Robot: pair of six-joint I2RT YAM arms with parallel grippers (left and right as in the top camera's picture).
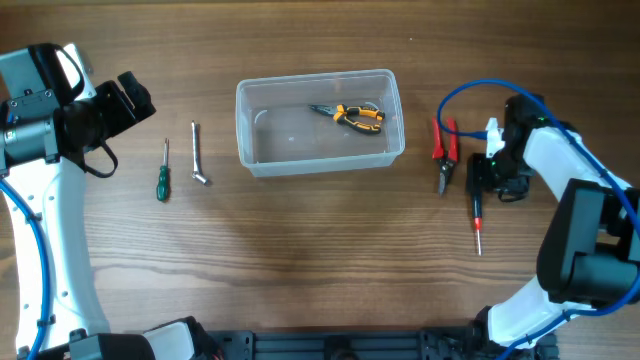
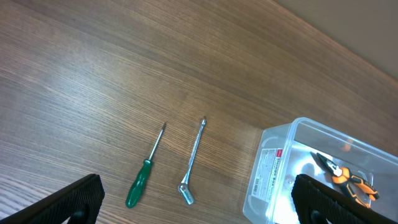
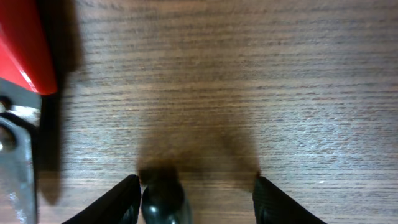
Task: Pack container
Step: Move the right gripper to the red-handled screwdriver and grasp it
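The screwdriver's black handle end (image 3: 164, 200) is close to one gripper finger. My right gripper should move toward the red pliers and center on the screwdriver's handle (image 1: 476, 203) before closing.
The container (image 1: 300, 160) is a clear plastic tub at the table's middle back, with orange-and-black pliers (image 1: 352, 115) inside. My right gripper (image 1: 483, 182) is open and low over the table, its fingers (image 3: 196, 193) straddling the black handle end (image 3: 163, 198) of a red-and-black screwdriver (image 1: 478, 218). The handle lies close to the left finger. Red pliers (image 1: 444, 150) lie just left of it, also in the right wrist view (image 3: 25, 50). My left gripper (image 1: 138, 98) is open and empty, raised at the far left (image 2: 199, 208).
A green screwdriver (image 1: 162, 172) and a silver bent wrench (image 1: 198, 152) lie left of the tub. The left wrist view shows the screwdriver (image 2: 142, 180), the wrench (image 2: 193, 162), the tub's labelled end wall (image 2: 270, 174) and the pliers (image 2: 345, 177). A blue cable (image 1: 470, 92) loops over the right arm.
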